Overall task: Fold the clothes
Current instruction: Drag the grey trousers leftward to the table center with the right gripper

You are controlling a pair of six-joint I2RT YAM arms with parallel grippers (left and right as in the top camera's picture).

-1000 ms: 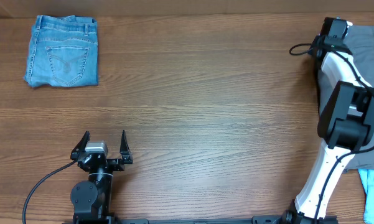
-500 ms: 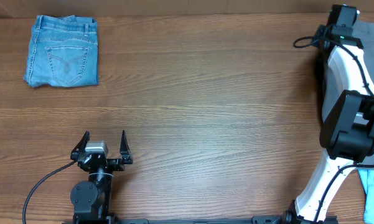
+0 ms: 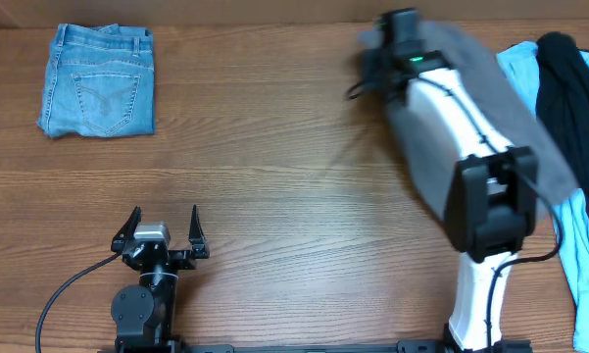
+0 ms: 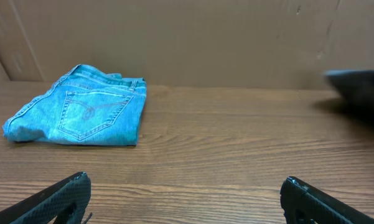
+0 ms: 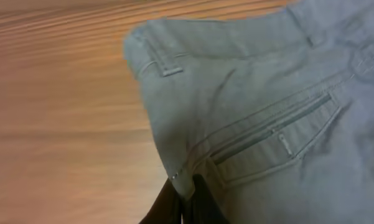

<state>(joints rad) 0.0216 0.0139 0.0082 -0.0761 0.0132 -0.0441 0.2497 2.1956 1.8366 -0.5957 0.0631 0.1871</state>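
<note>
I should keep pulling the grey shorts with my right gripper to the table's middle, which is open ahead of them, until they are clear of the black garment. Then I should let go.
The grey cotton shorts hang from my right gripper at the table's far middle-right, draped under the arm. In the right wrist view the gripper is shut on a fold of the grey shorts; the waistband and a back pocket show. The light-blue denim shorts lie folded at the far left and also show in the left wrist view. A black garment lies on a pale-blue garment at the right edge. My left gripper is open and empty near the front edge.
Wooden table. A brown wall rises behind its far edge. The left arm's black cable trails toward the front left. The right arm's white links reach across the table's right half.
My right gripper has swung left from the far right corner, dragging the grey shorts with it. This uncovered the black and pale-blue garments. The left arm has not moved.
</note>
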